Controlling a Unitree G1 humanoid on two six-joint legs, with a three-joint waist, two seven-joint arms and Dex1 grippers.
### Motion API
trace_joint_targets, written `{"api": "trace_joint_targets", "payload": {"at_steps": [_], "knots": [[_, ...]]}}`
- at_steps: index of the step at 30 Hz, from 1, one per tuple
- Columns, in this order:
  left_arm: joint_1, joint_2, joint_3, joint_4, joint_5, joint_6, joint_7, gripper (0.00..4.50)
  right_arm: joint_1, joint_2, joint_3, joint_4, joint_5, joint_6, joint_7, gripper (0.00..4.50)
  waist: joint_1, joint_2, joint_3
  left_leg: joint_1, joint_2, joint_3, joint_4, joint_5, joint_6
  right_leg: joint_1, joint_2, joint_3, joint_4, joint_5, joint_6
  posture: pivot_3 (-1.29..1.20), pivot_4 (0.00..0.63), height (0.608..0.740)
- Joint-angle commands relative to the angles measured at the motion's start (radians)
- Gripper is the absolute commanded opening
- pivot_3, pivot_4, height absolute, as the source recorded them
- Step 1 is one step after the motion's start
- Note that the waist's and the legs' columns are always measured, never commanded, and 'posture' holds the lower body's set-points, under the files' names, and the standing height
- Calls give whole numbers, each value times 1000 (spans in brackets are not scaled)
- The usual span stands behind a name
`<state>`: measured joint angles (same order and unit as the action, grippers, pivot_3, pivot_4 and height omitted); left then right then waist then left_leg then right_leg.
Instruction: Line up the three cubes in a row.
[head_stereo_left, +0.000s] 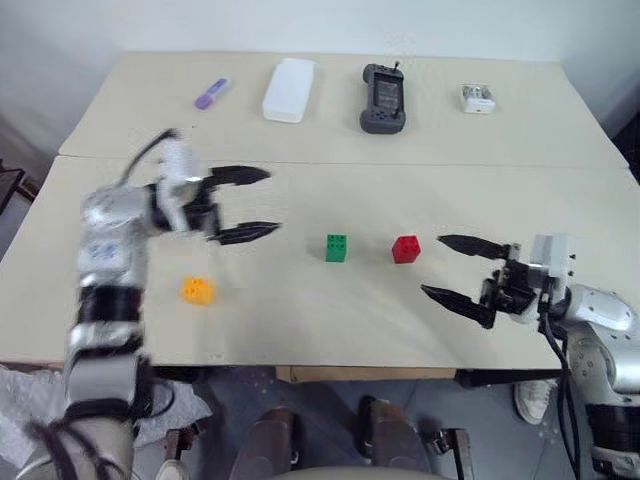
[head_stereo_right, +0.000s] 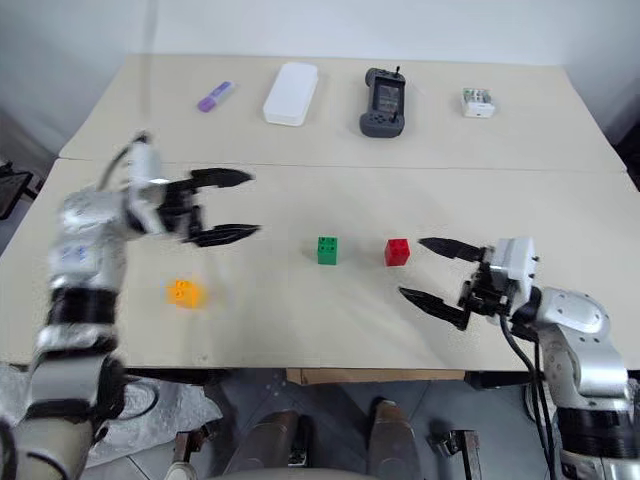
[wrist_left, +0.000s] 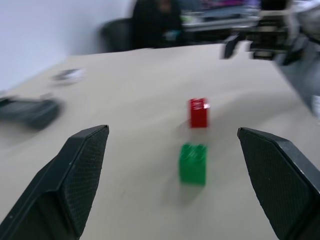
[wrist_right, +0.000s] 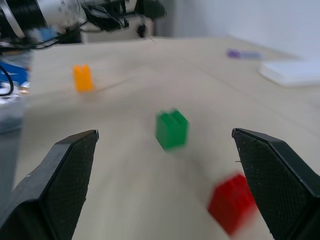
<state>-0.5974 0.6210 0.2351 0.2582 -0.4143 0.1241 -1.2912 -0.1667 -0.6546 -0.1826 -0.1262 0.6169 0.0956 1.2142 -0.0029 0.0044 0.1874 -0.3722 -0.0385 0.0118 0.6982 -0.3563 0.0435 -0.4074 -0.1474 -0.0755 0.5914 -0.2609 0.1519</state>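
The left gripper's fingers are beyond the orange-yellow cube near the front edge, so the robot should move back, pick up the cube and put it next to the green cube.
The green cube and the red cube stand side by side near the middle of the beige table. The orange-yellow cube lies apart to their left, nearer the front edge. My left gripper hovers open and empty left of the green cube, above and behind the orange-yellow one, its fingers pointing right. Just right of the red cube my right gripper is open and empty, pointing left. The left wrist view looks along the green cube and the red cube.
Along the far side of the table lie a purple marker, a white box, a black handheld device and a small white object. A seam runs across the tabletop.
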Motion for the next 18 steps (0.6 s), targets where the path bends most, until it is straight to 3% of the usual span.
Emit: {"api": "trace_joint_targets", "payload": {"at_steps": [1,5,10,13,18], "knots": [[219,15,179,-199,-89,91,146,4349,-51,21,37,0,5,-17,39,4500,5,0,0,0,0,0,0,0,0,0,0,0,0,0,0,0,150,740],[598,-77,431,-366,-153,118,331,4349,-111,64,109,19,-23,-59,83,4500,-4,0,0,1,0,-1,0,-2,0,2,0,0,-1,0,-1,0,150,740],[899,-196,539,-430,-172,50,389,4349,-153,104,158,29,-52,-116,120,4500,16,-1,0,2,0,-3,1,-4,-1,3,-1,-1,-1,-1,-2,0,150,740],[990,-243,529,-448,-169,4,393,4349,-175,115,175,37,-59,-135,134,4500,25,-1,0,4,0,-3,1,-4,-2,6,-1,-2,-3,-1,-2,0,150,740],[1006,-295,426,-552,-139,-12,465,4349,-191,119,175,58,-57,-151,146,4500,27,-2,-1,4,0,-4,1,-7,-6,6,-2,-2,-6,-1,-3,0,150,740]]}}
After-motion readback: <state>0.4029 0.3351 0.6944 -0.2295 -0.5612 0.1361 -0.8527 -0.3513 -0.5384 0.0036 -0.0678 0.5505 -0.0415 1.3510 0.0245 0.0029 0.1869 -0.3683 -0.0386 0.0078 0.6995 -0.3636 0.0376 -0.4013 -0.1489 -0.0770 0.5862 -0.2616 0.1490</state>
